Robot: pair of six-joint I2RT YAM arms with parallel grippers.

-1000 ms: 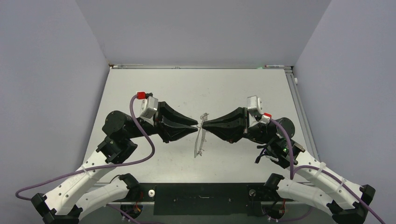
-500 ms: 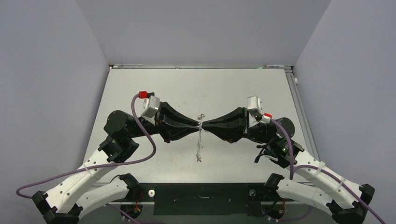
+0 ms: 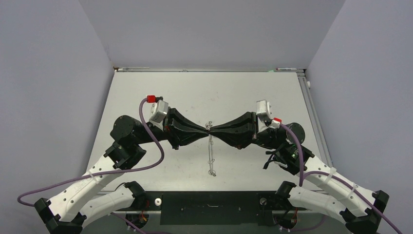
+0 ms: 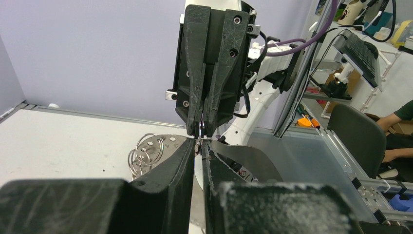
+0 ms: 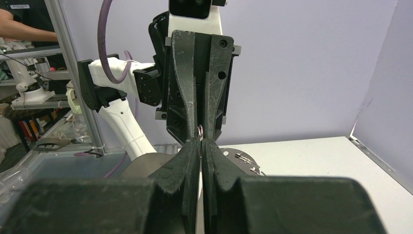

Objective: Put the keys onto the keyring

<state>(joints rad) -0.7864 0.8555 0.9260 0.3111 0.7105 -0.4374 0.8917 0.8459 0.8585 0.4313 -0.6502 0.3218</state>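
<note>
Next, my right gripper opens and fetches a key while my left gripper keeps the keyring, because both grippers pinch the same small wire ring (image 5: 200, 132) and my left one can hold it alone.
The keyring (image 3: 211, 153) hangs edge-on above the table's middle, a thin grey metal hoop. In the left wrist view the keyring (image 4: 168, 145) shows small holes and wire loops (image 4: 144, 150) on its rim. My left gripper (image 3: 206, 131) and right gripper (image 3: 213, 131) meet tip to tip at its top. The left gripper (image 4: 199, 144) is pinched on a small wire ring at the rim, with only a slit between its fingers. Facing it, the right gripper (image 5: 200, 142) is shut on the same spot of the keyring (image 5: 241, 157). The keys are out of view.
The white table (image 3: 253, 92) has walls at the back and on both sides. A metal rail (image 3: 311, 107) runs along its right edge. Both arms stretch inward from the near corners, their purple cables (image 3: 151, 146) trailing behind.
My left gripper moved right to the keyring's top and closed on it. The keyring swung from a slant to hang straight down, edge-on. The right gripper kept its grip.
</note>
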